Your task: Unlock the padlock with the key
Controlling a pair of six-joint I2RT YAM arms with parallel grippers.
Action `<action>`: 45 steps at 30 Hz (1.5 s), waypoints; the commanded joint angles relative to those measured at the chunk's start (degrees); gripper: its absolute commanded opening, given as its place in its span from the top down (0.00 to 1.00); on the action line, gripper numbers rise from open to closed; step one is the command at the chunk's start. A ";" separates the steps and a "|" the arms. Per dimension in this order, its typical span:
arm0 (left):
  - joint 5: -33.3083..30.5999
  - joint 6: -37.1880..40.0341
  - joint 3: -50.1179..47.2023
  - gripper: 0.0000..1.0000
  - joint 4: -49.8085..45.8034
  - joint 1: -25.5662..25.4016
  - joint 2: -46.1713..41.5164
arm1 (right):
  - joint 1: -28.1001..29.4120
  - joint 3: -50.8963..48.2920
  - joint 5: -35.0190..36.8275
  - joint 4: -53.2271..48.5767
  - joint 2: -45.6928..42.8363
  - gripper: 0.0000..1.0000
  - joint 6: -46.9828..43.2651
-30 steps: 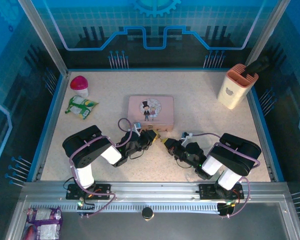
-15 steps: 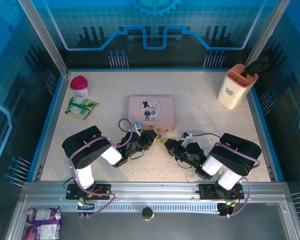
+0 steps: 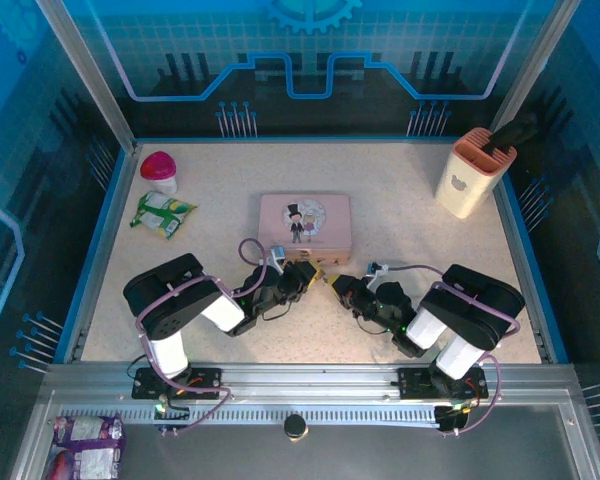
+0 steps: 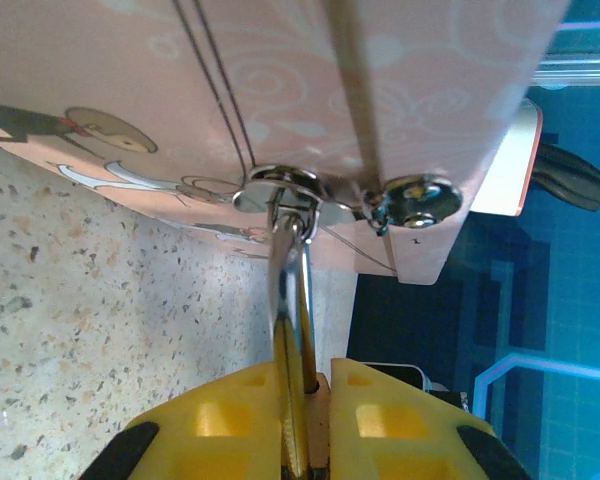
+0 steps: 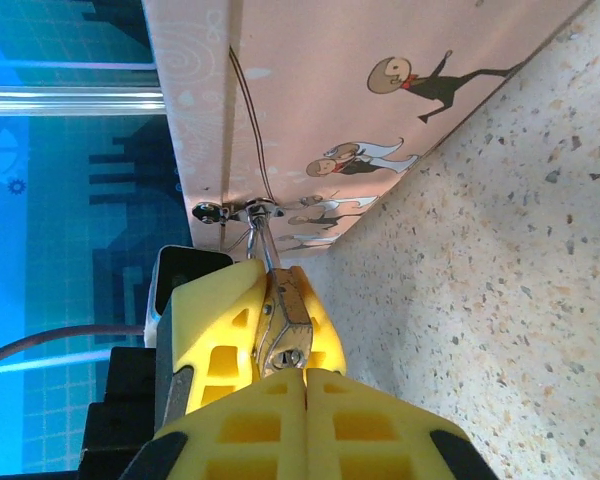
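Next, I open my right gripper, roll it and grip the key's head from another angle before I turn the key, because the key is in the keyhole of the shut padlock (image 5: 289,357).
The brass padlock (image 5: 288,315) hangs by its silver shackle (image 4: 290,280) from the clasp (image 4: 275,190) of the pink tin (image 3: 305,222). My left gripper (image 4: 315,435) is shut on the padlock's body, its yellow fingers (image 5: 215,325) on both sides. The right gripper (image 5: 305,390) is shut, its tips pressed against the padlock's keyhole end. The key is almost wholly hidden between those pads; a small metal bit (image 5: 292,357) shows in the keyhole. In the top view both grippers (image 3: 308,277) (image 3: 336,285) meet at the tin's front edge.
A green packet (image 3: 163,213) and a red-capped white pot (image 3: 160,168) lie at the back left. A peach holder (image 3: 473,172) with a dark tool stands at the back right. Blue walls ring the speckled table (image 3: 420,250).
The tin has slid slightly to the right. The right gripper has shifted slightly to the right with it. The left gripper still holds the padlock.
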 commanded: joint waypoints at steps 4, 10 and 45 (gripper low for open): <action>4.89 1.43 3.47 1.00 10.53 -1.90 -2.81 | -0.59 2.04 -1.19 1.03 0.96 1.00 0.77; 4.72 1.73 3.19 1.00 10.45 -1.97 -3.12 | -0.65 1.11 -0.05 0.99 -0.23 1.00 -0.07; 0.31 10.92 5.46 1.00 -23.50 0.62 -13.32 | -2.27 -3.96 -4.41 -1.58 0.35 0.63 -12.51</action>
